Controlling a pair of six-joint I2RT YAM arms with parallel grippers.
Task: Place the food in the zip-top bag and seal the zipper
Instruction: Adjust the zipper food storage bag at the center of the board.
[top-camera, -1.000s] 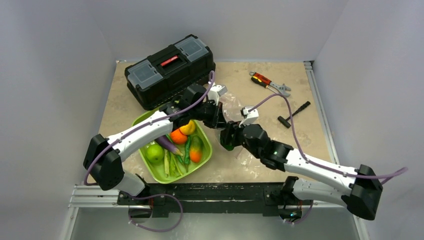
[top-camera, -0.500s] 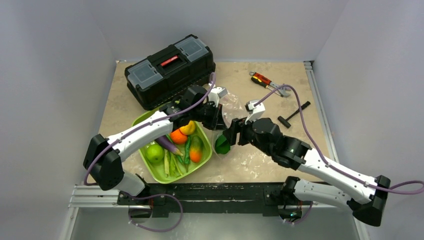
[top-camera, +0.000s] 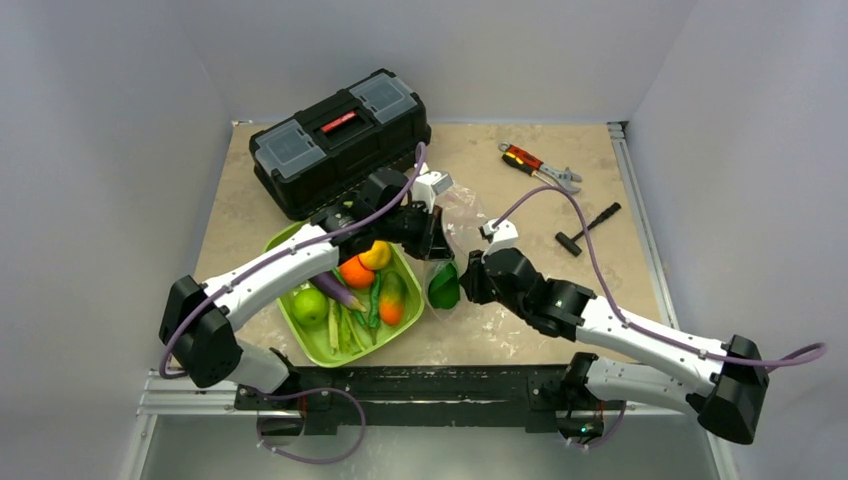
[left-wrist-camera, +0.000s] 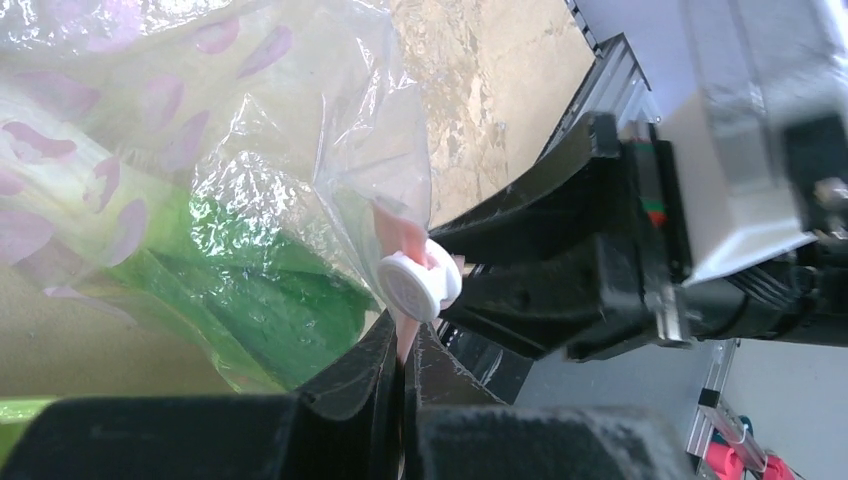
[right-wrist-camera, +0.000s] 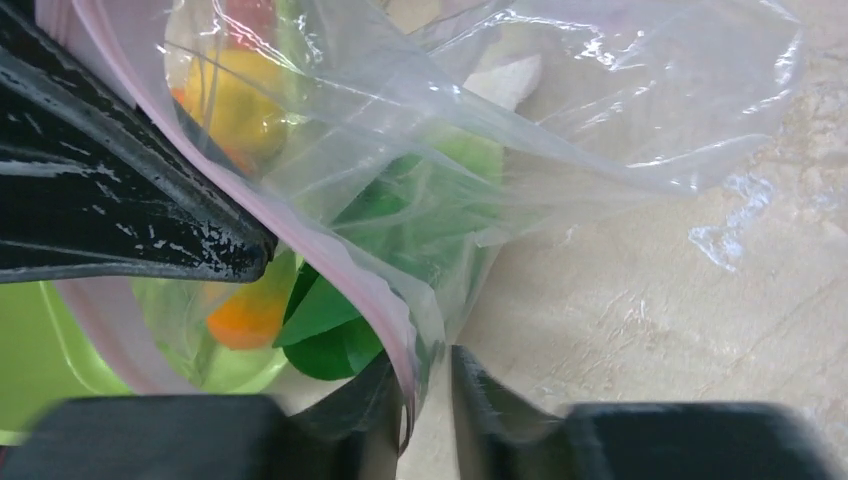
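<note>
My right gripper should grip the opposite rim while my left gripper is closed on the pink zipper, before my left gripper goes to get food in the tray.
The clear zip-top bag hangs open between my two grippers. My left gripper is shut on the pink zipper just below its white slider. A green bok choy lies inside the bag. My right gripper straddles the opposite pink rim. Its jaws stand narrowly apart, with a gap showing beside the film. The rest of the food, an orange, a green apple, an eggplant and long green vegetables among it, sits in the tray.
The lime-green tray lies left of the bag, under my left arm. A black toolbox stands at the back left. A red-handled wrench and a black hand tool lie at the back right.
My right gripper let the bok choy go into the bag and drew back. It then came in on the bag's near rim with its jaws narrowing. My left gripper kept its hold.
</note>
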